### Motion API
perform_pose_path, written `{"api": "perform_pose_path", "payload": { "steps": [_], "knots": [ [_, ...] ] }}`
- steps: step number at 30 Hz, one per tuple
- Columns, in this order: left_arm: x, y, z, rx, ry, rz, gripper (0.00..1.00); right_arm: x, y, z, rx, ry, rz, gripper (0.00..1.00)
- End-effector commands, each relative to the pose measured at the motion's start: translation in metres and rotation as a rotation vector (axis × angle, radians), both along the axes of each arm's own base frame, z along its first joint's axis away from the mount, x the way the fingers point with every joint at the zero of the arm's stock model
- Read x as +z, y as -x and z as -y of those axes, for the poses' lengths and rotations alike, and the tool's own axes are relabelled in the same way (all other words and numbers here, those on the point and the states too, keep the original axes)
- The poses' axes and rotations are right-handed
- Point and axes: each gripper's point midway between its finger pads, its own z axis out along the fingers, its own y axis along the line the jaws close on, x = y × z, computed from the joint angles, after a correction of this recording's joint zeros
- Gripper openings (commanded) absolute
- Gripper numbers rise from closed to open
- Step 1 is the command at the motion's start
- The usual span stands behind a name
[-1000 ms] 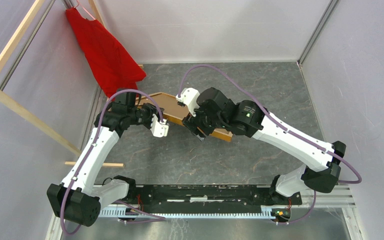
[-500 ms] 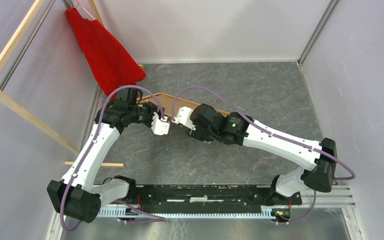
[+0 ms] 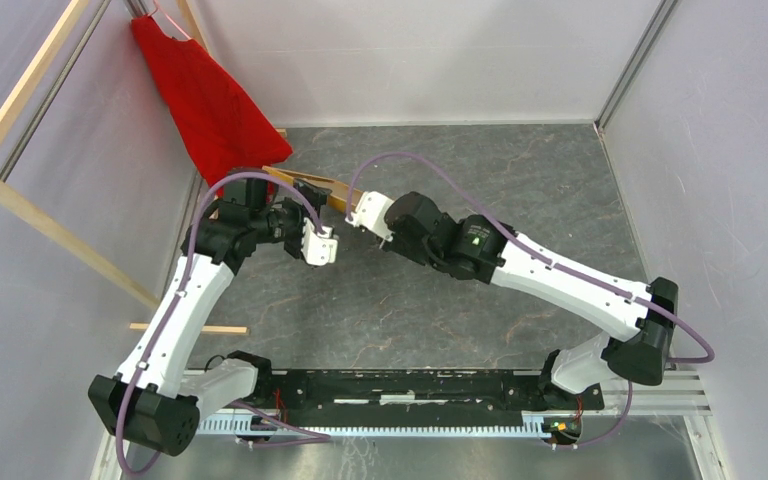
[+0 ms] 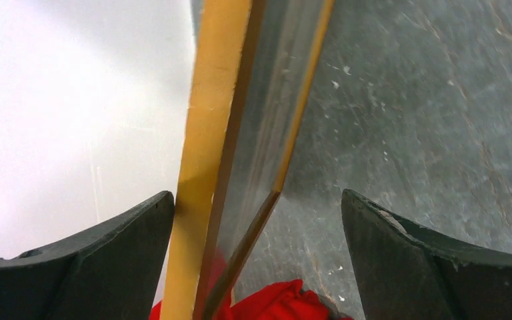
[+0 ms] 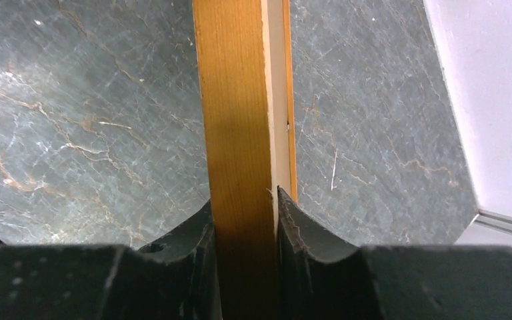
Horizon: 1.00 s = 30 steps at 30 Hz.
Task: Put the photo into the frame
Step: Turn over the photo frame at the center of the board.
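The frame is standing on edge with its end (image 3: 274, 174) between the open fingers of my left gripper. Next, the left gripper moves back before my right gripper lays the frame flat (image 3: 336, 189).
The frame (image 3: 312, 186) is a thin orange-brown wooden rectangle, standing on edge over the grey floor at the back left, between the two arms. My right gripper (image 5: 245, 200) is shut on its wooden rail (image 5: 240, 120), and a pale strip runs along that rail's right side. My left gripper (image 4: 257, 197) is open around the frame's other end (image 4: 207, 153), which passes close to the left finger (image 4: 107, 260); the right finger stands well apart. A shiny grey pane fills the frame. The photo is hidden from every view.
A red cloth (image 3: 210, 100) hangs at the back left, and its lower end (image 4: 273, 303) lies just under the left jaws. A pale wooden slat rack (image 3: 20, 200) leans along the left wall. White walls enclose the marbled floor (image 3: 520, 180).
The left gripper has opened wide and let go of the frame. The right gripper has closed on the frame's rail. The frame has swung up onto its edge and shifted back-left.
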Motion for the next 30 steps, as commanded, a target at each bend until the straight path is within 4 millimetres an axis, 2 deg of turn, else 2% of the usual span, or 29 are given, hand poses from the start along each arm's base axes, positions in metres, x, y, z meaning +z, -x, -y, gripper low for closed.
{"api": "perform_pose_path", "payload": {
  "steps": [1,5,9,12,15,18,22,26,30],
  "knots": [
    [0.063,-0.001,0.002,0.143,0.244,-0.072,1.00,0.089,-0.027,-0.018,-0.106,-0.444,-0.003,0.11],
    [0.093,-0.002,-0.003,0.247,0.419,-0.199,1.00,0.098,-0.049,-0.008,-0.181,-0.548,-0.138,0.09],
    [0.099,-0.008,-0.011,0.276,0.502,-0.255,1.00,0.096,-0.077,0.012,-0.259,-0.686,-0.294,0.11],
    [0.091,-0.014,-0.017,0.287,0.540,-0.319,1.00,0.093,-0.102,0.030,-0.301,-0.790,-0.384,0.07],
    [0.081,-0.017,-0.019,0.293,0.566,-0.378,1.00,0.083,-0.116,0.036,-0.287,-0.901,-0.484,0.04],
    [0.066,-0.017,-0.017,0.286,0.568,-0.424,1.00,0.071,-0.140,0.059,-0.358,-0.973,-0.524,0.02],
    [0.043,-0.014,-0.012,0.271,0.574,-0.506,0.99,0.059,-0.170,0.101,-0.482,-1.022,-0.518,0.02],
    [0.025,-0.011,-0.009,0.247,0.560,-0.559,0.96,0.048,-0.180,0.129,-0.554,-1.024,-0.512,0.02],
    [0.015,-0.010,-0.007,0.231,0.547,-0.596,0.96,0.024,-0.163,0.136,-0.573,-0.968,-0.543,0.01]
  ]
}}
